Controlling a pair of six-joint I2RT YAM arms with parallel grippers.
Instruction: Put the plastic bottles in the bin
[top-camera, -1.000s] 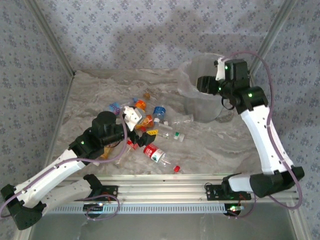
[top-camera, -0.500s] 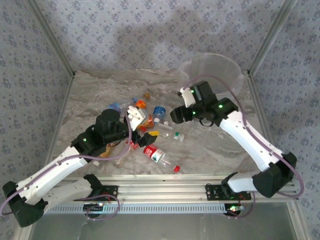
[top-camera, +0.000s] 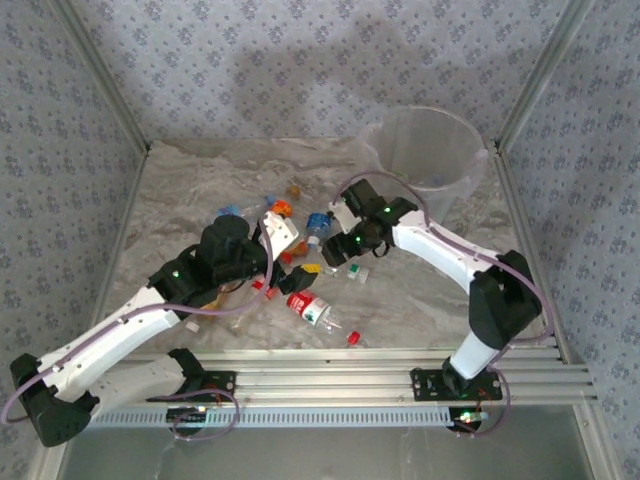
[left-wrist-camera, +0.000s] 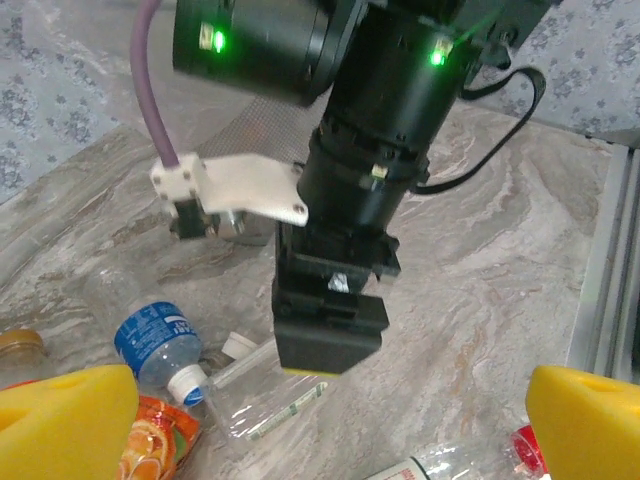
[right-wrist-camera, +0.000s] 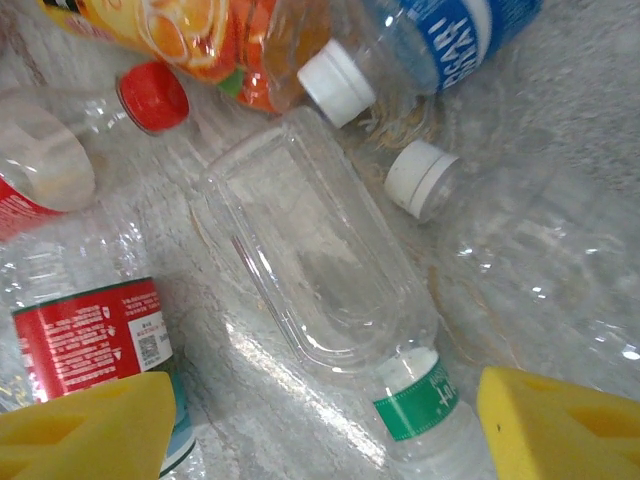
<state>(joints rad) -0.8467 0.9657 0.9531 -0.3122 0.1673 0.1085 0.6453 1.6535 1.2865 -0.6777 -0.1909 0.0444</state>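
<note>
The clear flat bottle's long sides (right-wrist-camera: 265, 285) run between the open fingers of my right gripper, so I should keep going down over the bottle's body (right-wrist-camera: 332, 265) until the fingers can close.
Several plastic bottles (top-camera: 300, 240) lie in a heap mid-table. My right gripper (top-camera: 340, 247) is low over the heap and open. Its yellow pads (right-wrist-camera: 85, 430) straddle a clear flat bottle with a green label (right-wrist-camera: 320, 270) without touching it. A red-label bottle (right-wrist-camera: 90, 330) lies beside the left pad. My left gripper (top-camera: 292, 262) is also open at the heap's left side. Its pads (left-wrist-camera: 65, 420) hang over an orange-label bottle (left-wrist-camera: 150, 450). A blue-label bottle (left-wrist-camera: 155, 340) and a clear bottle (left-wrist-camera: 270, 395) lie ahead, with the right gripper's black body just beyond. The bin (top-camera: 425, 160) stands at the back right.
A red-label bottle (top-camera: 305, 305) with a red cap (top-camera: 353, 338) lies near the front edge. Patterned walls and metal posts close in the table. The two grippers are close together over the heap.
The right arm swung from above the bin down and left to the bottle heap. The left gripper edged slightly forward and right.
</note>
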